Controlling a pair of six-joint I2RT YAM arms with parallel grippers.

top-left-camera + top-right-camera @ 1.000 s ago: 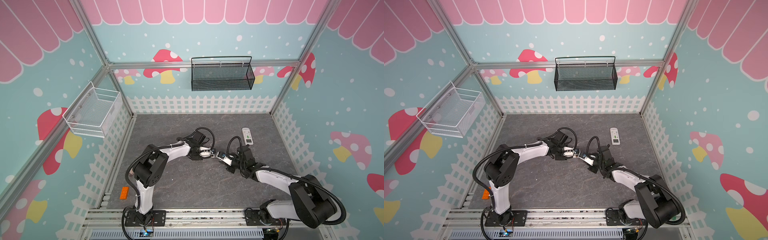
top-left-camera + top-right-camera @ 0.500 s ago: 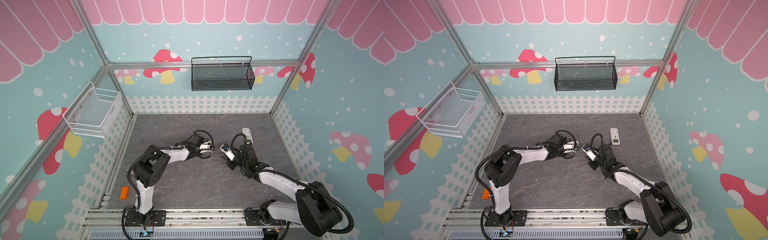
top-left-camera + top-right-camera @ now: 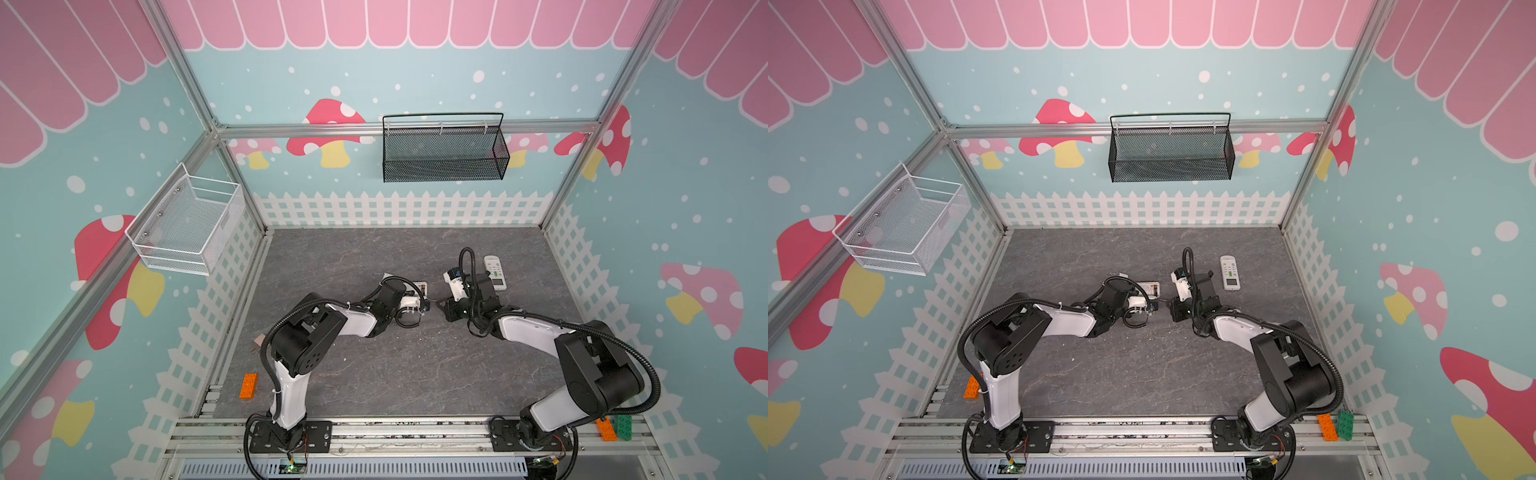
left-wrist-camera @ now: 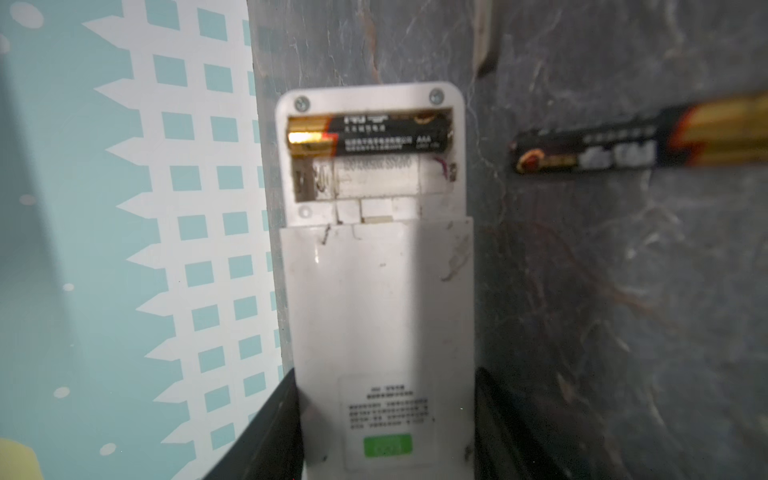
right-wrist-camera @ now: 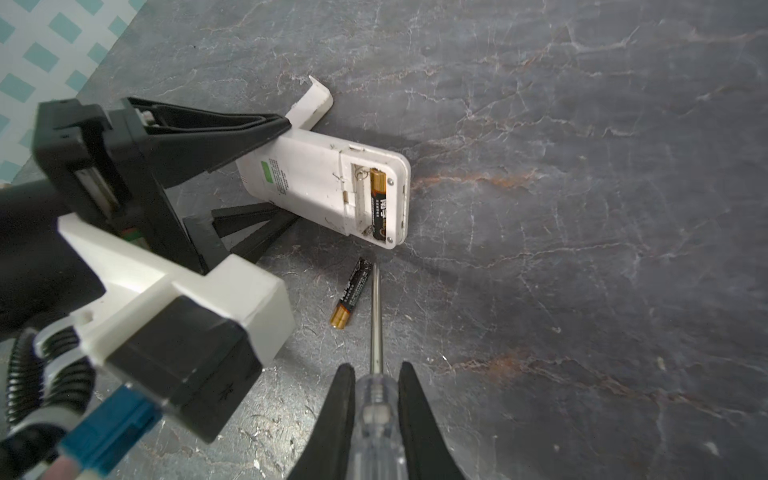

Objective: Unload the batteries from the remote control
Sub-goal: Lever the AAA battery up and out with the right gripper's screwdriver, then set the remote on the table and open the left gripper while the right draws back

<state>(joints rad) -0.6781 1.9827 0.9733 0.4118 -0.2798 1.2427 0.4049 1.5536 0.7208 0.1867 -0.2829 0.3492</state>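
Note:
The seated battery's gold end in the remote control's bay points away from my screwdriver. My right gripper should move back while my left gripper turns the remote control.
My left gripper is shut on the lower end of the white remote control, which is held back-side up with its battery bay uncovered. One of the batteries sits in the bay's far slot, and the slot beside it is empty. A second battery lies loose on the grey floor just off the remote's end. My right gripper is shut on a clear-handled screwdriver, whose tip points at the loose battery. In both top views the two grippers face each other mid-floor, right gripper.
The white battery cover lies behind the remote. Another remote rests face up at the back right. An orange brick lies front left. Orange and green bricks sit on the front rail. Wire baskets hang on the walls.
The screwdriver tip was against the remote a second ago; my right gripper has drawn it back a little. My right arm shifted slightly toward the back and my left toward the front, and both grips stayed the same.

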